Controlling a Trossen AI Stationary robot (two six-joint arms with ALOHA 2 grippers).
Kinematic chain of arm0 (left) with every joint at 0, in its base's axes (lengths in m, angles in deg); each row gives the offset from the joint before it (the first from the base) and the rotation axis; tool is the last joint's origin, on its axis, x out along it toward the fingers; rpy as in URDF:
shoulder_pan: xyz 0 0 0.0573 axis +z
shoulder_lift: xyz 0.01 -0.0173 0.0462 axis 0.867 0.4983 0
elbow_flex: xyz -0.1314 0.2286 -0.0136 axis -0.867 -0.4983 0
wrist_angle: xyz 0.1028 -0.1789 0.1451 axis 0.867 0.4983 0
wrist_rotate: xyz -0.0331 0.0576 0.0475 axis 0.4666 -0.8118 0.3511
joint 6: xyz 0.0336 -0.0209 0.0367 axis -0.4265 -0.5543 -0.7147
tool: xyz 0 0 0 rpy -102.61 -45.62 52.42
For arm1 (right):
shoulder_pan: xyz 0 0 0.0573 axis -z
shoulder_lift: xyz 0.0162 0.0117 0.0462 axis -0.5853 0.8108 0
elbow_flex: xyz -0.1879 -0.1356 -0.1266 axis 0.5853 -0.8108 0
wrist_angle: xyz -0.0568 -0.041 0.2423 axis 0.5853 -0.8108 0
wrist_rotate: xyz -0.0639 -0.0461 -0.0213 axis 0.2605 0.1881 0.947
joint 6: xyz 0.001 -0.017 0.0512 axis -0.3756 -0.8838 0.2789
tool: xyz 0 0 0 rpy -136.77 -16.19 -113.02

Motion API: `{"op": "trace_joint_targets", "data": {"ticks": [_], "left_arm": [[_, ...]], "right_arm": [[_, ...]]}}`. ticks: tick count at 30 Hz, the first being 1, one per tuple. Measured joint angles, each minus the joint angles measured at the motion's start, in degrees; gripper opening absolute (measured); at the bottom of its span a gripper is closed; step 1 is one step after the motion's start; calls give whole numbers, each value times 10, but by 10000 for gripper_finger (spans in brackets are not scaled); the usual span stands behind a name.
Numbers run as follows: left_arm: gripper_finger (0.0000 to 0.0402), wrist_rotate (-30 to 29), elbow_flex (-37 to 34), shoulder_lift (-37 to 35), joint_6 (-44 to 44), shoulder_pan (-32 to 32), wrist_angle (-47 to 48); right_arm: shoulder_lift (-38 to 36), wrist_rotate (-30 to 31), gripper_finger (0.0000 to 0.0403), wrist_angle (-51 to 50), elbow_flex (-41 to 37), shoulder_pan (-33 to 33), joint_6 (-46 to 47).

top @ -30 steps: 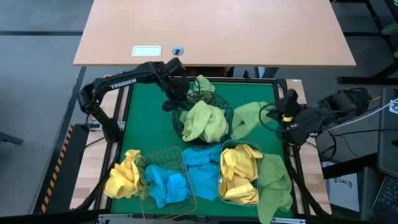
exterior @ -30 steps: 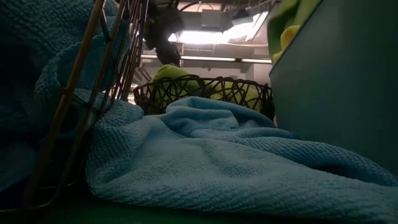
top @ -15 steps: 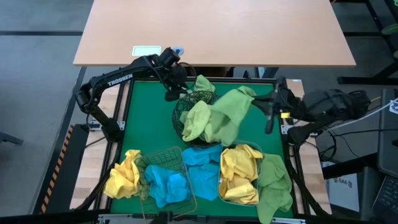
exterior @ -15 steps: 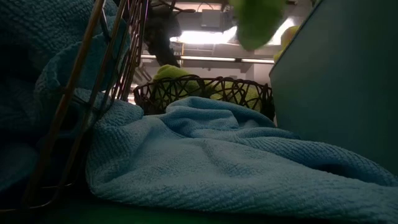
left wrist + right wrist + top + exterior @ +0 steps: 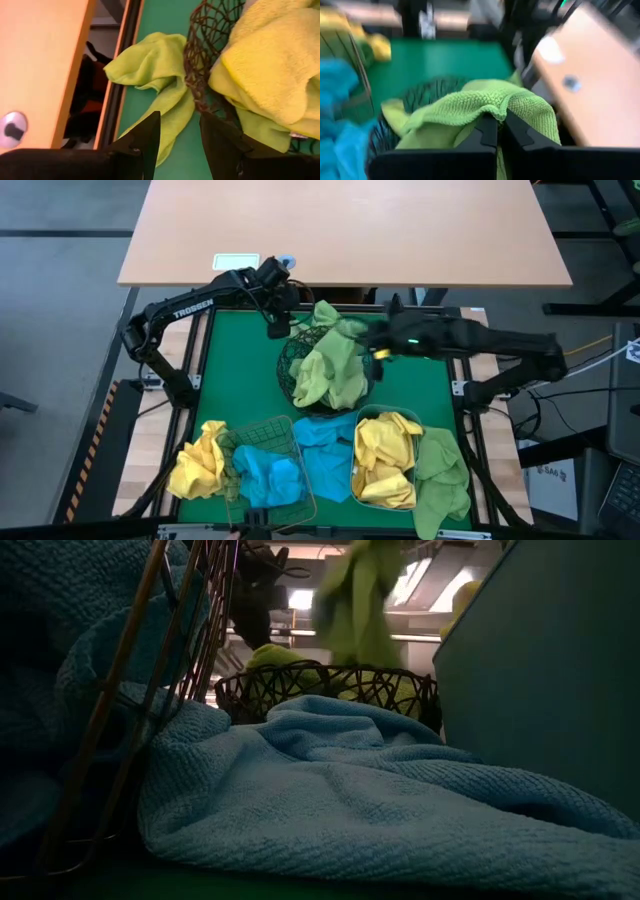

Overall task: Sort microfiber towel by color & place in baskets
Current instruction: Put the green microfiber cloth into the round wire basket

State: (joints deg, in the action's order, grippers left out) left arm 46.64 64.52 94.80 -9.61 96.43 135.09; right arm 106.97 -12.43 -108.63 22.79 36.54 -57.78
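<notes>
The light green towel [image 5: 358,608] is hanging above matching green towels in the mesh bowl [image 5: 378,688]. So my right gripper should keep going down until it meets that pile, then let go.
My right gripper [image 5: 372,346] reaches in from the right over the round black mesh bowl [image 5: 290,375], shut on a light green towel [image 5: 340,340]. This towel hangs above the green towels piled in the bowl [image 5: 330,690]. My left gripper [image 5: 180,119] stands open above the mat at the bowl's far left side, with nothing between its fingers. Below it, another green towel [image 5: 150,65] lies outside the bowl, on the mat by its far rim. Blue towels fill the copper wire basket [image 5: 262,465], and yellow ones fill the translucent tub [image 5: 385,465]. My right gripper pinches a bunched fold [image 5: 495,109] of the green towel between its two fingers. It comes from the table's right side, slanting down. The towel drapes around the fingertips and hangs slack below them [image 5: 352,600]. Whether its lower end touches the pile in the bowl, I cannot tell.
A blue towel [image 5: 325,455] lies on the mat between basket and tub. A yellow towel [image 5: 198,462] lies at the near left. Another green towel [image 5: 440,480] drapes over the near right corner. A wooden desk [image 5: 340,230] stands beyond the far edge.
My right gripper has swung from the table's right edge toward the left. It has carried the green towel off the mat to above the black bowl, where the towel now hangs. My left gripper has drawn back a little toward the far edge and turned.
</notes>
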Motion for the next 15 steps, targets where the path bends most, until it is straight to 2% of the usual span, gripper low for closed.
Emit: {"op": "trace_joint_targets", "data": {"ticks": [6, 15], "left_arm": [[133, -30, 0, 0, 0, 0, 0], [133, -101, 0, 0, 0, 0, -1]], "right_arm": [[78, -101, 2, 1, -60, 56, 2], [181, -124, 2, 7, -87, 81, 2]]}}
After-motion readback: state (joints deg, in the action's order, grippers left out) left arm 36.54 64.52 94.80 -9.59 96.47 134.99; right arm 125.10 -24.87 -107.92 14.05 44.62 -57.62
